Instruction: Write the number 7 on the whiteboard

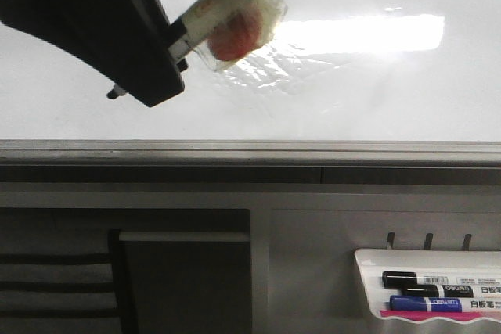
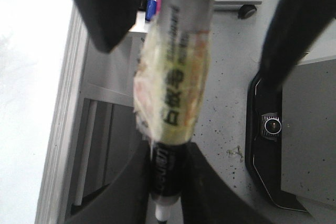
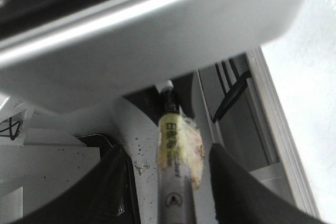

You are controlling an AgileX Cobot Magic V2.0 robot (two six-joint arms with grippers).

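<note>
Next, my right gripper closes on the grey body (image 3: 175, 198) before my left gripper opens and moves away, because my left gripper is holding the marker's black writing end (image 2: 167, 169).
The whiteboard (image 1: 352, 91) is a glossy white board with a bright rectangular reflection. It also shows in the left wrist view (image 2: 26, 77) and the right wrist view (image 3: 310, 77). No number 7 shows on it. My left gripper (image 1: 174, 43) is shut on the black end of a grey marker (image 1: 223, 9) wrapped in yellowish tape, holding it above the board. The left wrist view shows this grip (image 2: 169, 156) on the marker (image 2: 176, 77). My right gripper (image 3: 170, 150) is open, its fingers (image 3: 231, 182) standing apart on either side of the marker's grey body (image 3: 176, 192).
A grey metal rail (image 1: 250, 149) edges the board's near side. A white tray (image 1: 368, 260) at the lower right holds two black markers (image 1: 423, 279) and a blue marker (image 1: 427, 303). A blurred grey body (image 3: 157, 35) fills the upper part of the right wrist view.
</note>
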